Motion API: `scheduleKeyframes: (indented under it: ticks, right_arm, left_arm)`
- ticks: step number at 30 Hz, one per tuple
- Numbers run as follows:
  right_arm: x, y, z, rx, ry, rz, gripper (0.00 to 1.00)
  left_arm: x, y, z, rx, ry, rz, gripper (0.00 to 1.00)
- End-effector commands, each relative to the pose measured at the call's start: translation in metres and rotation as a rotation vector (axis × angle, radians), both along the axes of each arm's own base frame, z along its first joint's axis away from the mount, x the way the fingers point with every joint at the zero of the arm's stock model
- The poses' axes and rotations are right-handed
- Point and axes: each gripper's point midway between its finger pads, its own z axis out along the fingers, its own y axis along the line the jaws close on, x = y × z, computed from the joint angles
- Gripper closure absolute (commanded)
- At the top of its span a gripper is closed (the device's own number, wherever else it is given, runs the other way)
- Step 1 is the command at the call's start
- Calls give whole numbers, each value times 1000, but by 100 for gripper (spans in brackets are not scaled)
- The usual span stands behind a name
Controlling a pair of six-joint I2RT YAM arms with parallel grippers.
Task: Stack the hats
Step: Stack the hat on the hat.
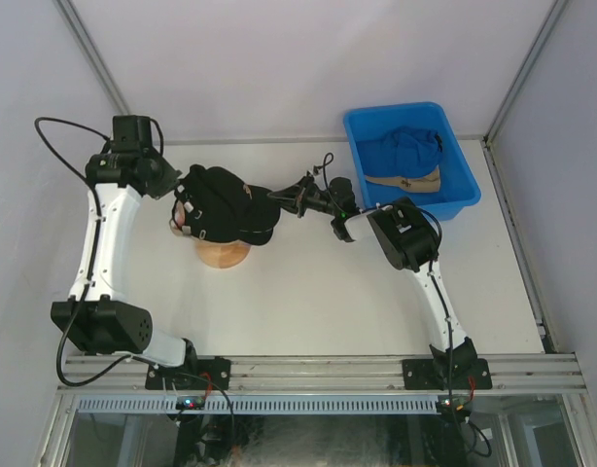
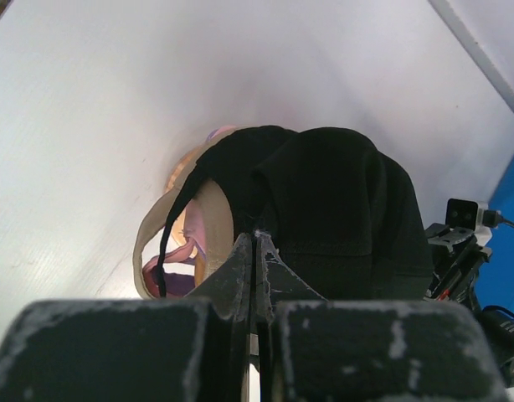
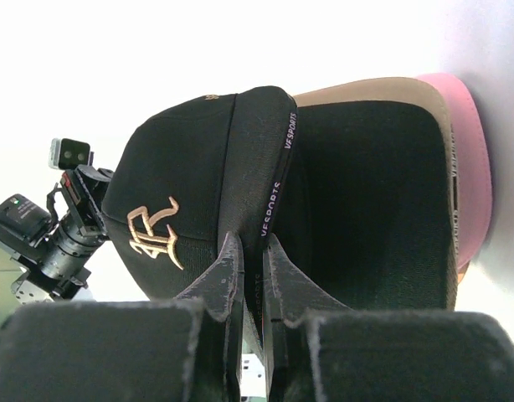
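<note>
The black cap's top (image 2: 316,184) is bunched in loose folds, so I should pull that cap's rear edge back toward the tan cap's rear strap (image 2: 148,234) with my left gripper.
A black cap (image 1: 226,202) with a gold mark sits on top of a stack on the wooden head-form stand (image 1: 224,256). My left gripper (image 1: 187,201) is shut on the black cap's rear edge (image 2: 255,238). My right gripper (image 1: 271,195) is shut on the edge of its brim (image 3: 255,243). Under the black cap (image 3: 190,193) lie a tan brim (image 3: 366,89) and a pink brim (image 3: 473,151). In the left wrist view the tan cap (image 2: 152,230) and lavender fabric (image 2: 183,283) show beneath the black cap (image 2: 341,201). A blue cap (image 1: 403,148) lies in the bin.
The blue plastic bin (image 1: 460,199) stands at the back right and also holds a tan brim (image 1: 405,182). The right arm's gripper sits between the stand and the bin. White walls close the back and sides.
</note>
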Motion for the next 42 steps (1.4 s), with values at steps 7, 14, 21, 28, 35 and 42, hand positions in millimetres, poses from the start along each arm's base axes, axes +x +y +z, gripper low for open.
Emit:
scheduleKeyframes:
  ticks: [7,14,21,28,35,42]
  right_arm:
    - [37,-29,24,47,-52,-146,100]
    - [37,-31,34,57,-67,-135,100]
    - [31,-30,32,40,-73,-97,100]
    - [27,-28,9,5,-39,-68,100]
    - [27,-25,-9,-28,-12,-56,100]
    - [33,-20,-14,-45,-7,-54,100]
  left_arm:
    - [14,11,104,16,-359,42,100]
    - [-2,7,111,7,-380,30,100]
    - [-29,4,85,-2,-325,17,100]
    - [-55,3,33,-1,-214,22,100]
    - [-70,11,-3,45,-111,45,100]
    - [-69,18,-33,73,-3,62,100]
